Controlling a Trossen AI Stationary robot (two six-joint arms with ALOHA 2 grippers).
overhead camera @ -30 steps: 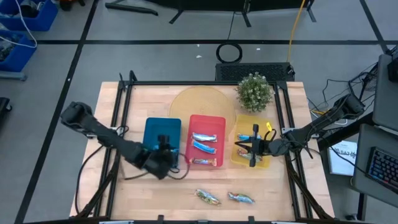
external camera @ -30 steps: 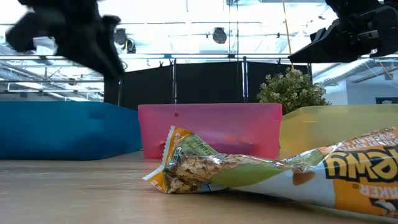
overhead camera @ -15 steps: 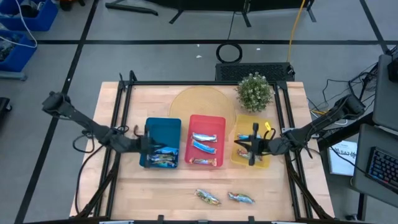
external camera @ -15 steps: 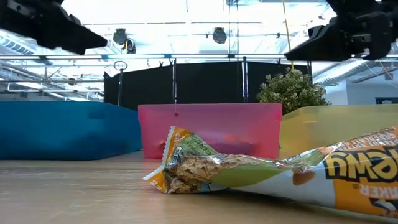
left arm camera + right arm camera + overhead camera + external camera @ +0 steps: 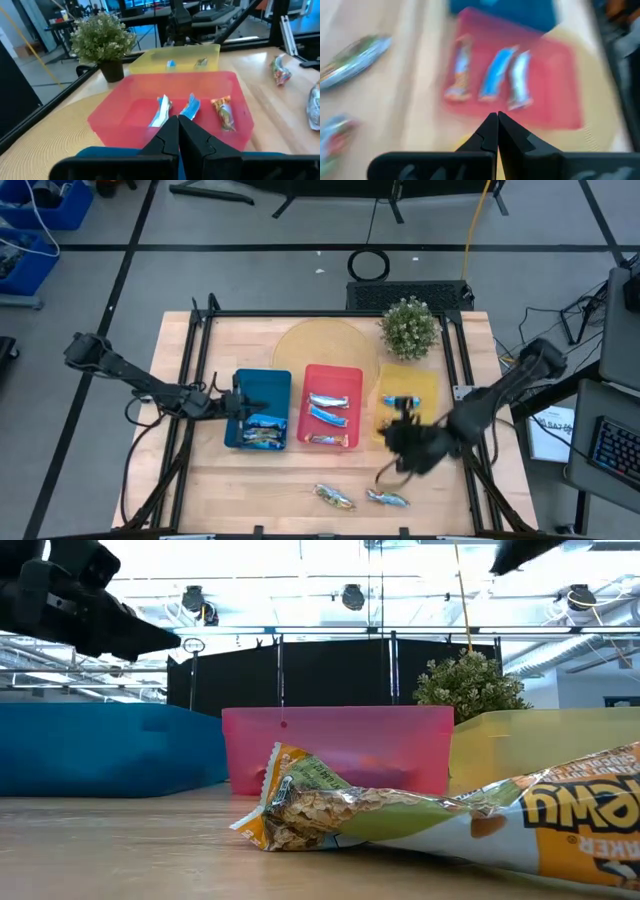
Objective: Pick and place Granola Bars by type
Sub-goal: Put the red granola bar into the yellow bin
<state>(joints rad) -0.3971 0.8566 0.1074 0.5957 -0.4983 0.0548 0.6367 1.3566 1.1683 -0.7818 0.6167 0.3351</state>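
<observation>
My right gripper should carry the foil bar (image 5: 388, 498) into the yellow tray (image 5: 424, 386), because the bar lies in front of that tray, far from my left gripper.
Two foil bars lie on the bare table near its near edge, one (image 5: 335, 497) and another (image 5: 388, 498); the first fills the low view (image 5: 400, 810). Three bars (image 5: 262, 430) lie in the blue tray (image 5: 262, 385), three (image 5: 326, 418) in the red tray (image 5: 350, 375), and two show in the yellow tray (image 5: 425, 385). My left gripper (image 5: 240, 406) (image 5: 178, 131) hangs shut over the blue tray's left edge. My right gripper (image 5: 400, 442) (image 5: 497, 125) is shut over the yellow tray's near-left corner, holding nothing that shows.
A potted plant (image 5: 409, 327) stands at the far right of the table beside a round woven mat (image 5: 320, 345). The three trays sit side by side mid-table. A black frame rail (image 5: 200, 360) borders the tabletop. Bare wood lies along the near edge around the two loose bars.
My left gripper has drawn back from over the blue tray's near end toward the table's left edge, uncovering three bars in that tray. My right gripper has swung from above the yellow tray toward the near edge and a little left, turning as it went.
</observation>
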